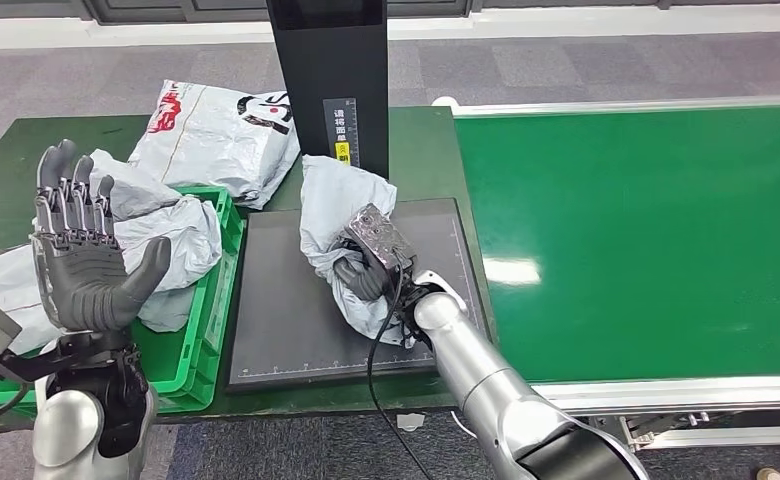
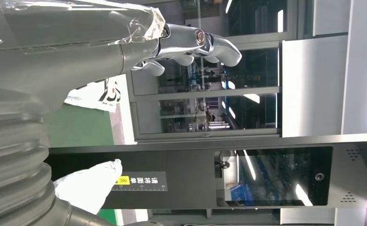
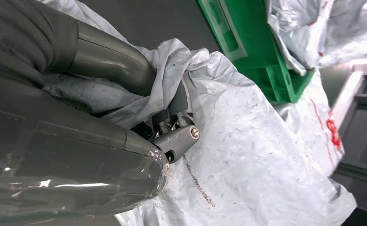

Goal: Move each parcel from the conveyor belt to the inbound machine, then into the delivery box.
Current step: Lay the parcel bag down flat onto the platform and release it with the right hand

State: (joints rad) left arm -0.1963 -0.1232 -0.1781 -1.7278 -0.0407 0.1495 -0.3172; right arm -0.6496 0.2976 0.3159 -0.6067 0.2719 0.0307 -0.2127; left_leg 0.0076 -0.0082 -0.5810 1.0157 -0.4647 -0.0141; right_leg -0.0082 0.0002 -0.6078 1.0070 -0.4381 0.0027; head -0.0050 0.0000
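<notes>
The parcel's loose folds [image 1: 325, 262] are bunched up around my right gripper, so the crumpled parcel [image 1: 340, 200] will hang down limply from my left gripper when I lift it.
A crumpled white parcel [image 1: 332, 205] lies on the dark platform of the inbound machine [image 1: 276, 330], in front of its black upright column [image 1: 338, 80]. My right hand [image 1: 369, 255] grips this parcel [image 3: 247, 141]; in the right wrist view its thumb and fingers [image 3: 177, 139] pinch a fold of the plastic. My left hand [image 1: 81, 250] is raised over the green delivery box [image 1: 194, 375], upright with its palm turned back toward me, fingers apart, holding nothing. In the left wrist view the left hand [image 2: 125, 42] is outstretched in the air. Several white parcels [image 1: 161, 235] lie in the box.
Another white parcel with red and black print [image 1: 216, 130] lies on the green table behind the box. The green conveyor belt [image 1: 646, 240] stretches to the right with a metal rail [image 1: 686, 392] along its front. A black cable [image 1: 378, 370] hangs by my right forearm.
</notes>
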